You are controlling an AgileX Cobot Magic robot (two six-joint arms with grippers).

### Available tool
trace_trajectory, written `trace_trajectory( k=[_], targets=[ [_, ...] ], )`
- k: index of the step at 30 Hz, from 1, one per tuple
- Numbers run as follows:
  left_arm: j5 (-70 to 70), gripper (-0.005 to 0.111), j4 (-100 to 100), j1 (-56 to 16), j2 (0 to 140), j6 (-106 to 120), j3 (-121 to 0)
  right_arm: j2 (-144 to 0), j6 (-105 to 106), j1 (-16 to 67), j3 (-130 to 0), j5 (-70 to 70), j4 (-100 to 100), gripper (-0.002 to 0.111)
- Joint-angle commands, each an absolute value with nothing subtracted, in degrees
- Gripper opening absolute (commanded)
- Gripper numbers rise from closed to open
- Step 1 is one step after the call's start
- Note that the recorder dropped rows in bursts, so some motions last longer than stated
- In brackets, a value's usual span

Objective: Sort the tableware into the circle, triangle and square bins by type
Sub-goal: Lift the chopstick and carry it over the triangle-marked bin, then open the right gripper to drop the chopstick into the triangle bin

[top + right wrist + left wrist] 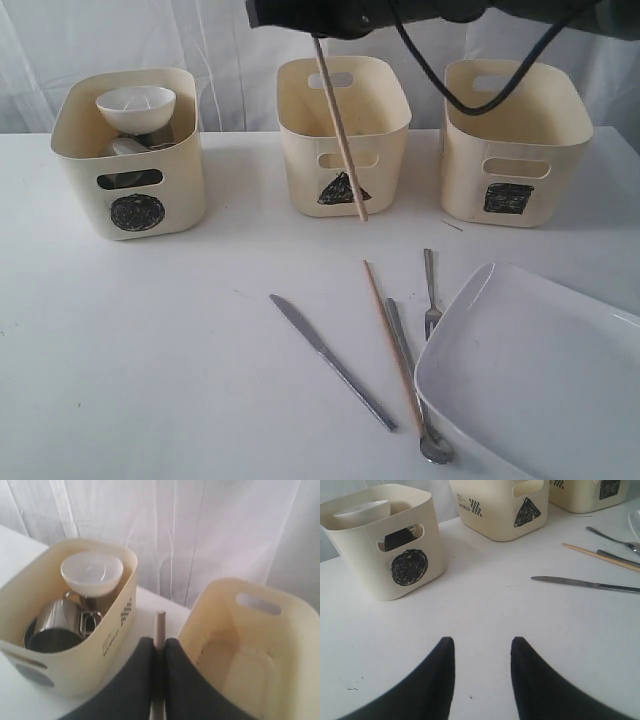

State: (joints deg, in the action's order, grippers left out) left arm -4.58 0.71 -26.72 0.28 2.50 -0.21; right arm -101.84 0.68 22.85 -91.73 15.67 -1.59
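I should lift the chopstick and tilt it into the bin's opening (pixel 366 106) with my right gripper, because the chopstick's lower end (pixel 361 212) hangs in front of the triangle bin's side.
My right gripper (pixel 159 642) is shut on a wooden chopstick (pixel 160 624). In the exterior view that chopstick (pixel 341 130) hangs slanted from the gripper (pixel 318 30), in front of the triangle bin (pixel 343 130). The triangle bin (pixel 240 645) shows a bare inside. The circle bin (pixel 130 165) holds the white bowl (pixel 136 108) and a steel mug (pixel 55 622). The square bin (pixel 515 140) stands at the right. A knife (pixel 330 360), a second chopstick (pixel 392 345), a fork, a spoon (pixel 432 290) and the white plate (pixel 540 380) lie on the table. My left gripper (pixel 482 645) is open over bare table.
White curtains hang behind the bins. The table (pixel 150 350) is white; its left front part carries nothing. A black cable (pixel 440 80) loops from the right arm above the square bin.
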Motion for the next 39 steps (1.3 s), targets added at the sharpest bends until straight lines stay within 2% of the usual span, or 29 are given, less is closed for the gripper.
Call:
trace_trajectory(
  k=[1,15,24,32,39],
  targets=[
    [-4.5,0.043,0.0,-26.7,0.0,2.6,0.0,-101.4,1.4,21.8,-91.2,8.7,-1.9,0.000],
    [-4.5,0.043,0.0,-26.7,0.0,2.6,0.0,-101.4,-2.7,16.9,-78.6,-17.3,-1.9,0.000],
    [-4.5,0.043,0.0,-26.7,0.0,2.6,0.0,-101.6,-7.0,13.7,-77.2,-36.6,-4.4,0.000],
    [-4.5,0.043,0.0,-26.7,0.0,2.6,0.0,-106.1,-6.6,11.3,-77.2,-45.2,-5.6,0.000],
    [-4.5,0.043,0.0,-26.7,0.0,2.6,0.0,-106.9,-6.5,11.3,-77.2,-42.6,-5.4,0.000]
  ],
)
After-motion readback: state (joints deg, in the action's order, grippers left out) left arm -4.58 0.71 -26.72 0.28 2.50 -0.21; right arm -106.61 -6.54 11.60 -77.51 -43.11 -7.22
